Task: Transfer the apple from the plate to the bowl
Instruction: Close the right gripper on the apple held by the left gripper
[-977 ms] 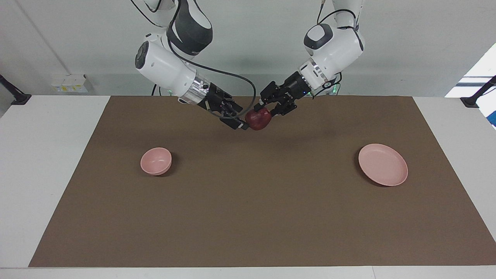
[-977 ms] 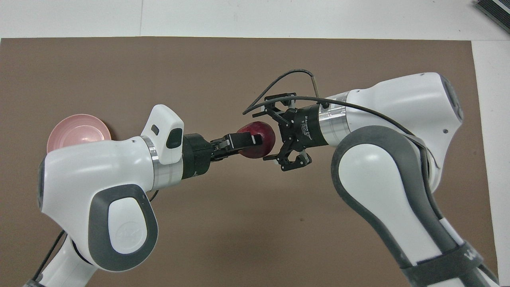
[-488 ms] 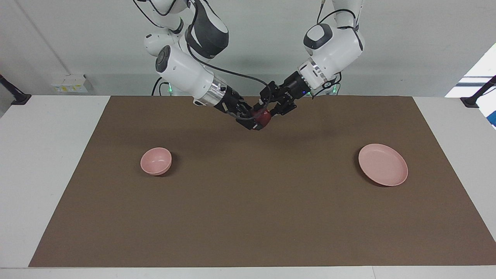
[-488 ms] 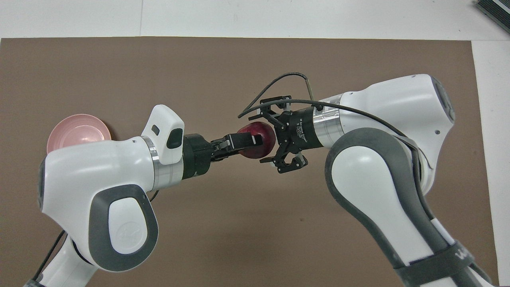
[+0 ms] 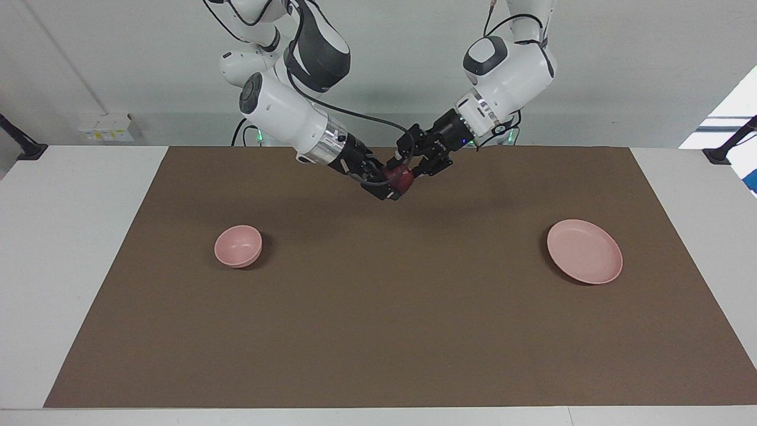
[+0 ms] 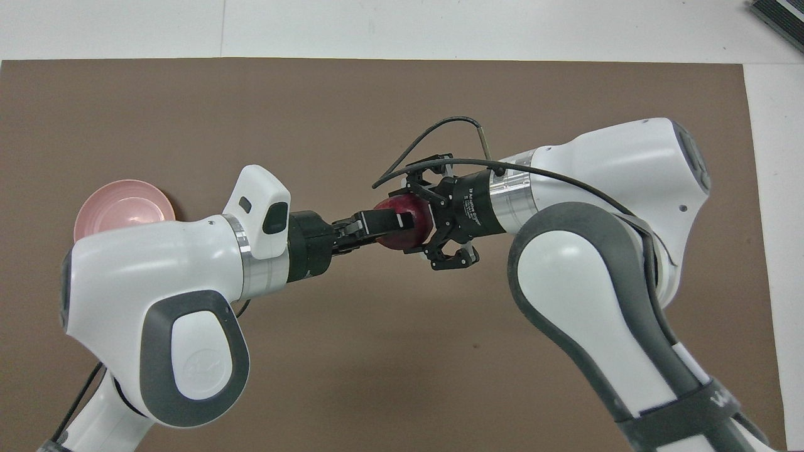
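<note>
The robot's left gripper is holding the apple far from the bowl on the right gripper's side (image 5: 238,246), so the right gripper should take the apple (image 6: 421,215) before the left gripper opens.
The dark red apple (image 5: 403,179) is held in the air over the middle of the mat, close to the robots; it also shows in the overhead view (image 6: 405,206). My left gripper (image 5: 409,171) (image 6: 402,227) is shut on it. My right gripper (image 5: 387,184) (image 6: 416,215) meets it from the other way, its fingers open on either side of the apple. The pale pink plate (image 5: 584,251) lies empty at the left arm's end, partly under the left arm in the overhead view (image 6: 122,204). The small pink bowl (image 5: 238,245) stands empty at the right arm's end, hidden in the overhead view.
A brown mat (image 5: 378,319) covers most of the white table (image 5: 71,236). A dark object (image 6: 782,16) lies at the table's corner farthest from the robots, at the right arm's end.
My right gripper has moved in toward the apple, and its fingers now stand around it. My left gripper has kept still with the apple in it.
</note>
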